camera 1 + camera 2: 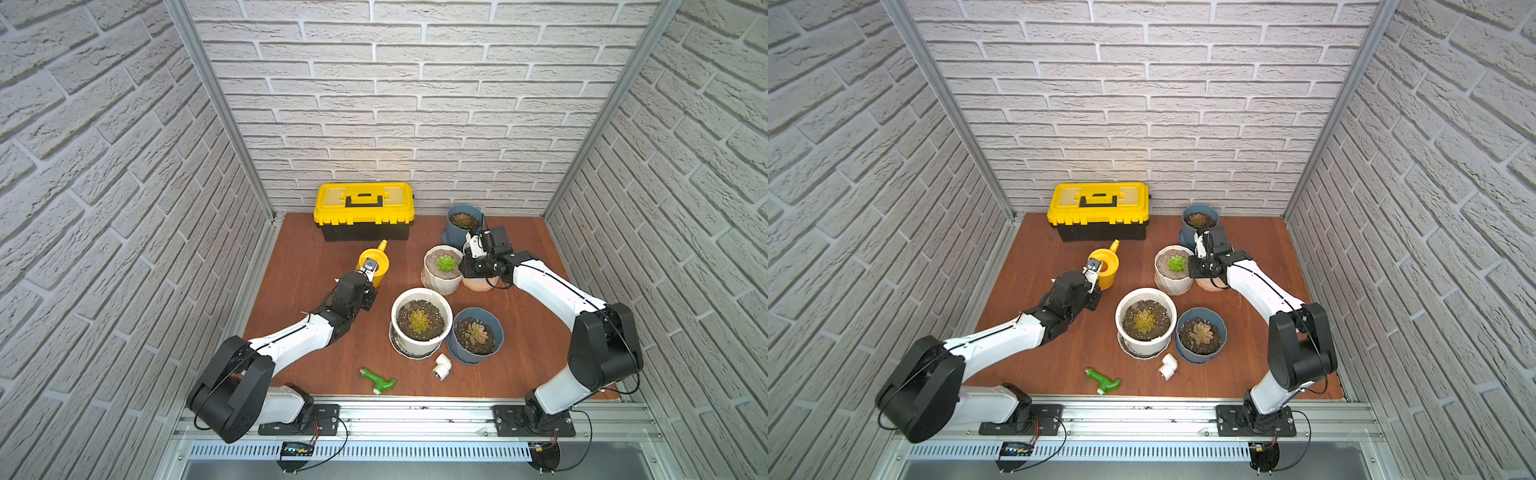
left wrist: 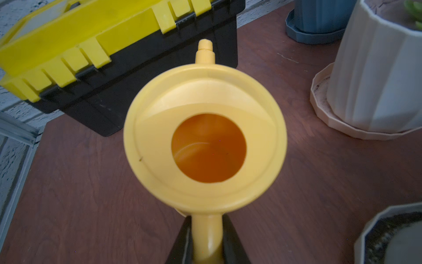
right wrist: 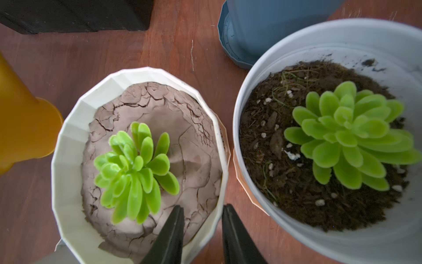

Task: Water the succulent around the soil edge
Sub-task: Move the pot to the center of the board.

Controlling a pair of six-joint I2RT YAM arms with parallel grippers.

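Observation:
The yellow watering can (image 1: 382, 261) is upright and the wood (image 1: 323, 288) away from the cream pot is open. My left gripper should carry on moving there and let go of the standing can.
My left gripper (image 2: 206, 240) is shut on the handle of the yellow watering can (image 2: 205, 137), which stands upright in front of the toolbox in both top views (image 1: 376, 268) (image 1: 1108, 270). Its spout points toward the toolbox. A bright green succulent (image 3: 134, 169) (image 1: 446, 263) grows in cracked grey-brown soil (image 3: 194, 141) in a cream faceted pot (image 3: 68, 137) (image 1: 432, 280). My right gripper (image 3: 202, 210) (image 1: 464, 257) is open and straddles that pot's rim. One finger is over the soil edge and the other is outside the wall, with a strip of soil showing between the inner finger and the rim.
A yellow-and-black toolbox (image 1: 364, 210) stands at the back. Near the cream pot are a pale pot (image 3: 251, 91) of dark soil on a terracotta saucer and a blue pot (image 1: 451, 232). A white round pot (image 1: 422, 347) and a blue pot (image 1: 498, 328) stand in front. A green fitting (image 1: 378, 380) and a white elbow (image 1: 442, 365) lie near the front edge.

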